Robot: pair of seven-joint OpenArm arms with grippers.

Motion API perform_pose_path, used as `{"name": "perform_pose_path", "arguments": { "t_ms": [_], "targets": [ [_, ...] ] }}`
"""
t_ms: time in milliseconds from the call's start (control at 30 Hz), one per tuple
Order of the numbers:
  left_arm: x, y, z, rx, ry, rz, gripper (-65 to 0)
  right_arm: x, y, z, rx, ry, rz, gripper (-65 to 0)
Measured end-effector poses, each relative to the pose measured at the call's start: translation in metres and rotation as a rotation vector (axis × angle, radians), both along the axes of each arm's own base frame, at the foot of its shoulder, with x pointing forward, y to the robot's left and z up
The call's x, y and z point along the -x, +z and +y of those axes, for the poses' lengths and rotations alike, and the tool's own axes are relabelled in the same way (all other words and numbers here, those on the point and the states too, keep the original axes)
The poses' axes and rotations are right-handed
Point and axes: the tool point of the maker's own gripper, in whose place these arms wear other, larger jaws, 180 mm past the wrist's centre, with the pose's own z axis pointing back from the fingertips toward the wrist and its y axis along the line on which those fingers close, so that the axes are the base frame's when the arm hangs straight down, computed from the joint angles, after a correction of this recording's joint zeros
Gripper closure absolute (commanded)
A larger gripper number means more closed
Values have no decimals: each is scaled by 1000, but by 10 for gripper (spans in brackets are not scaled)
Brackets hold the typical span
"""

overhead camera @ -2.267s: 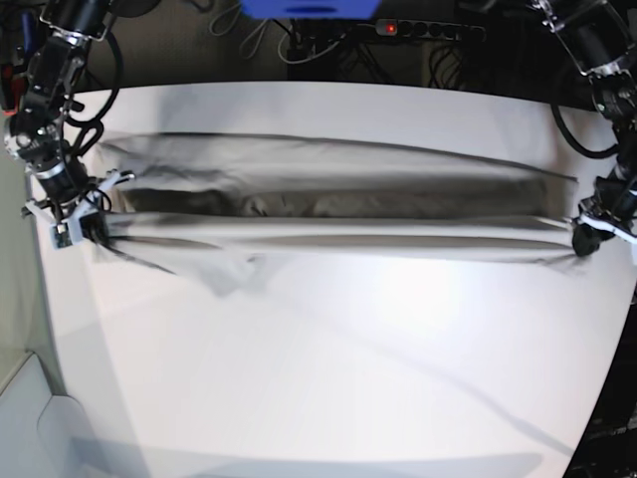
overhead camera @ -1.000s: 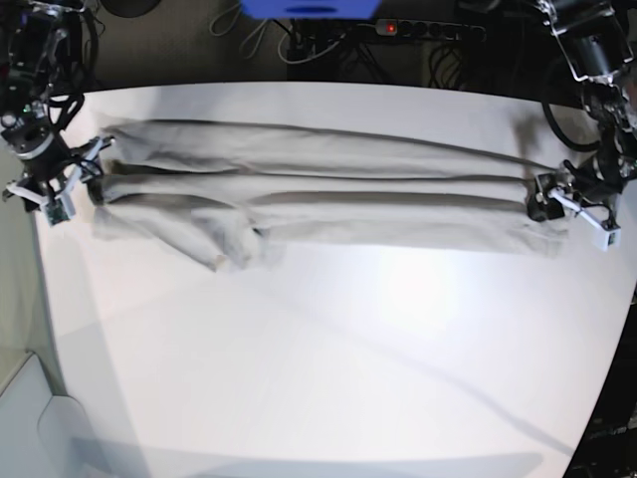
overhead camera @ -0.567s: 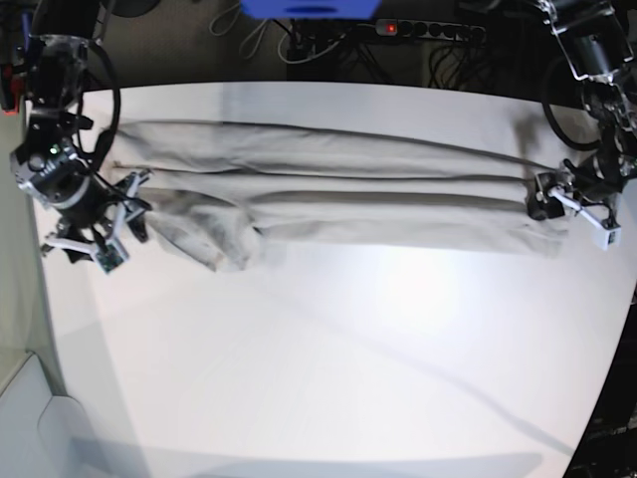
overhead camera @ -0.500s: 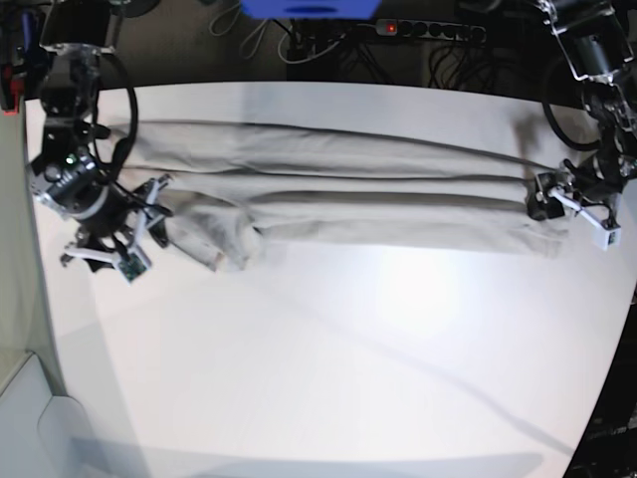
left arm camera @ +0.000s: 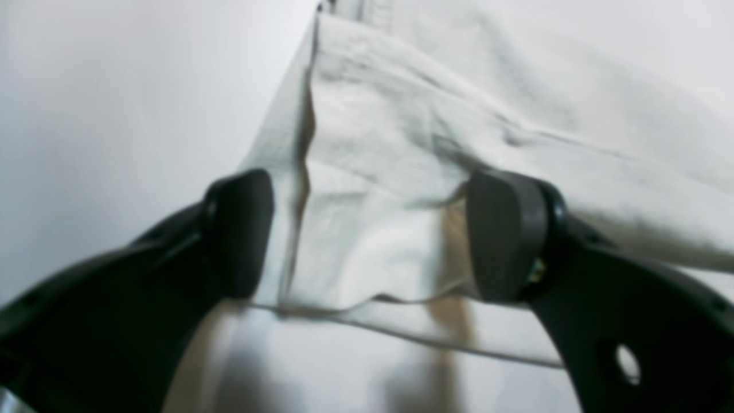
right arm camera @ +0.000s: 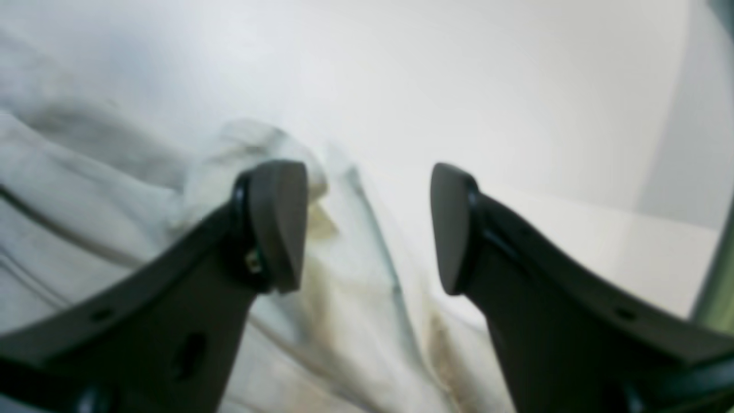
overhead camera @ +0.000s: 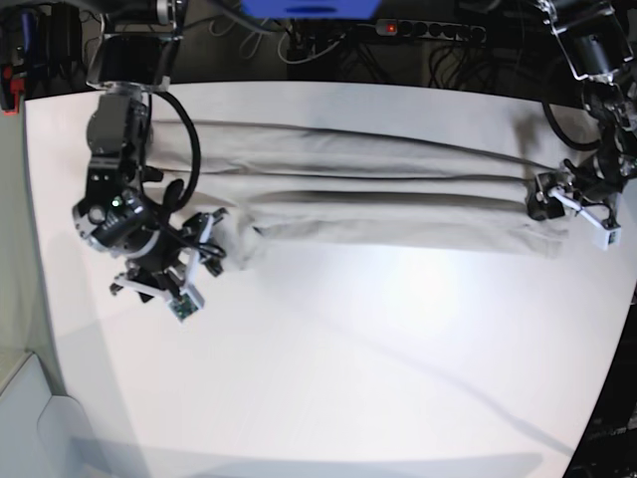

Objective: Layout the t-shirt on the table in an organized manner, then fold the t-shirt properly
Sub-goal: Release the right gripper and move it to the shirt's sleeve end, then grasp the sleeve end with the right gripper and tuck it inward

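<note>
The beige t-shirt (overhead camera: pixel 338 204) will bunch up only near the robot's right gripper when the robot pulls it, because the t-shirt's loose flap (overhead camera: pixel 237 239) lies limp and wrinkled.
The beige t-shirt (overhead camera: pixel 378 189) lies as a long folded band across the far half of the white table (overhead camera: pixel 348 378). A loose wrinkled flap (overhead camera: pixel 237 244) sticks out of its near left side. My right gripper (overhead camera: pixel 197 261) hovers just left of that flap, open. In the right wrist view the right gripper (right arm camera: pixel 364 226) has wrinkled cloth (right arm camera: pixel 344 275) below its spread fingers. My left gripper (overhead camera: pixel 569 207) sits at the band's right end. In the left wrist view the left gripper (left arm camera: pixel 373 232) is open, and the shirt's end (left arm camera: pixel 373 172) lies between its fingers unpinched.
Behind the table's far edge are a power strip (overhead camera: pixel 428 30) with a red light, cables and a blue object (overhead camera: pixel 309 8). The table's left edge (overhead camera: pixel 40 259) runs close to my right arm. The right edge lies just past my left gripper.
Both grippers have let the stretched shirt down onto the table. My right arm then swung from the shirt's left end down to the loose flap. The left arm has stayed still for the last second.
</note>
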Motion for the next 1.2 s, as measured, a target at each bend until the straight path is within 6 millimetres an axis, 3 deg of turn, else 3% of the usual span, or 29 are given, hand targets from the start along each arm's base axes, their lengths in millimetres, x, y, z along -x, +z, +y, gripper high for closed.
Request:
{"name": "perform_pose_path", "arguments": {
  "t_ms": [167,333,433,533,633,767,1000,1200],
  "targets": [
    [0,0,0,0,0,0,-519,7,-12,14,-40,2,35,-347],
    [0,0,0,0,0,0,-519,14,-44,18,-62,4,135,-347],
    [0,0,0,0,0,0,-519,14,-52,19,-66,4,161,-340],
    [0,0,0,0,0,1,-519,8,-46,20,-72,5,139,-244],
    [0,-1,-1,2,0,0,-519,9,-37,17,-53,2,114,-23],
    [0,0,0,3,2,-1,-519,12,-5,7,-20,-5,12,0],
    [-2,0,0,5,6,-5,-519,69,7,4,20,-1,-18,0],
    [-2,0,0,2,5,-7,-519,114,-27,1,20,-12,112,0]
  ]
}}
